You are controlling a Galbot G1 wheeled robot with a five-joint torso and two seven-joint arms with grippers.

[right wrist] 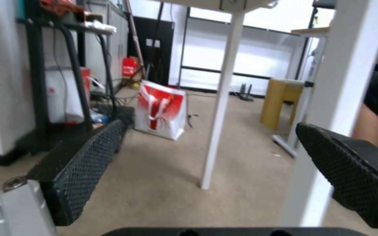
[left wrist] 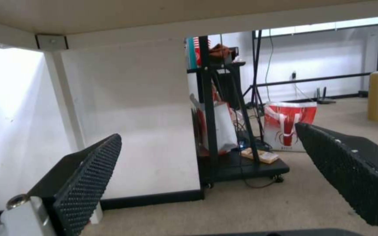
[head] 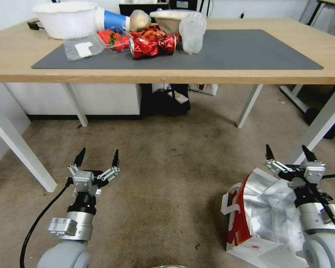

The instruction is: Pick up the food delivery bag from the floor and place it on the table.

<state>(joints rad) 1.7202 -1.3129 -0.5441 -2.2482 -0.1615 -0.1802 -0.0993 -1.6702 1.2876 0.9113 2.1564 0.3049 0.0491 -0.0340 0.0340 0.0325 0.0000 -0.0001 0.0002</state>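
Observation:
The food delivery bag [head: 265, 219] will tip but its opening will stay open when I lift the bag's rim, because the foil-lined walls [head: 251, 203] stand up on their own.
The food delivery bag [head: 257, 216] stands open on the floor [head: 167, 178] at the lower right. It is white and red outside, with crumpled silver foil lining and a white loop handle. My right gripper [head: 287, 150] hovers open just above and beyond the bag's far rim, and its arm crosses over the bag's right side. My left gripper [head: 99, 152] is open over bare carpet on the left, holding nothing. The table [head: 18, 56], with its dark grey mat [head: 230, 48], spans the view ahead of both grippers.
The mat's left half holds a white bowl [head: 65, 18], a crushed red drink can [head: 152, 45], strawberries and plastic cups [head: 192, 33]. White table legs [head: 249, 106] stand close to the right gripper. A black cart [head: 171, 98] and another red-and-white bag [right wrist: 160, 109] sit beyond the table.

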